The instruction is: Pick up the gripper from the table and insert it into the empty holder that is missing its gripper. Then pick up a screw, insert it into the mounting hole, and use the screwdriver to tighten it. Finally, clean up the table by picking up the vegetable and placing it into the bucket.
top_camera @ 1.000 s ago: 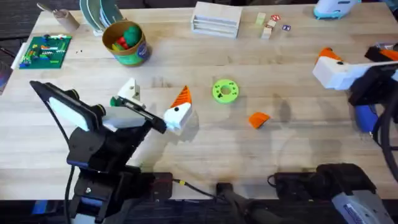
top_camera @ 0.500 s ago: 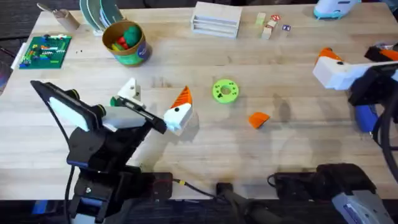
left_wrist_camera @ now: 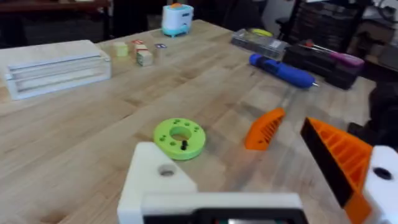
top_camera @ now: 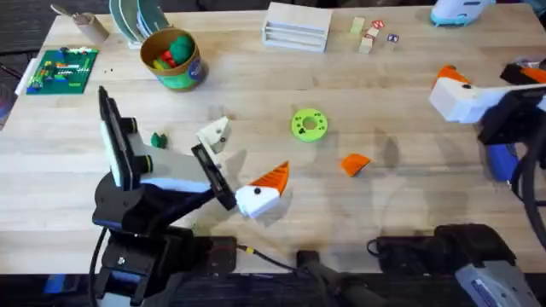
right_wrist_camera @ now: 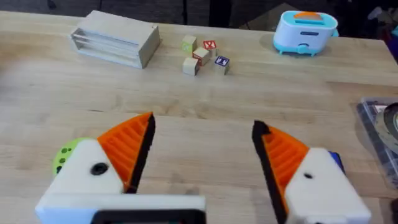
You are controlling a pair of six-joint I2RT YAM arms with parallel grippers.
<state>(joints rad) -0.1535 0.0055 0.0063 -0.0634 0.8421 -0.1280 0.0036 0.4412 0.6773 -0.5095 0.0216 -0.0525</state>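
Note:
I expect the small orange gripper (top_camera: 355,164) to stay in the white holder unscrewed when I push it in, because it has the same shape as the other finger's pad (top_camera: 273,178).
The small orange finger pad (top_camera: 355,163) (left_wrist_camera: 264,129) lies on the table, right of my left gripper (top_camera: 243,159) (left_wrist_camera: 229,143). That gripper is open: one finger is the plain white holder (top_camera: 213,135) (left_wrist_camera: 158,180), the other carries an orange pad (left_wrist_camera: 339,158). The dark green vegetable (top_camera: 158,139) lies left of the holder. The bucket (top_camera: 173,58), with toys in it, stands at the back left. The blue screwdriver (top_camera: 502,160) (left_wrist_camera: 283,69) lies partly under the right arm. My right gripper (top_camera: 452,85) (right_wrist_camera: 202,146) hangs open and empty at the far right.
A bright green disc (top_camera: 309,124) (left_wrist_camera: 180,137) with a small dark piece on it sits mid-table. At the back are a white box (top_camera: 297,26), small blocks (top_camera: 368,36) and a blue toy toaster (right_wrist_camera: 308,30). A green toy-brick baseplate with small bricks on it lies far left.
My left gripper has swung right and toward the table's front, turning as it went, and the vegetable now lies uncovered. The right arm has not moved.

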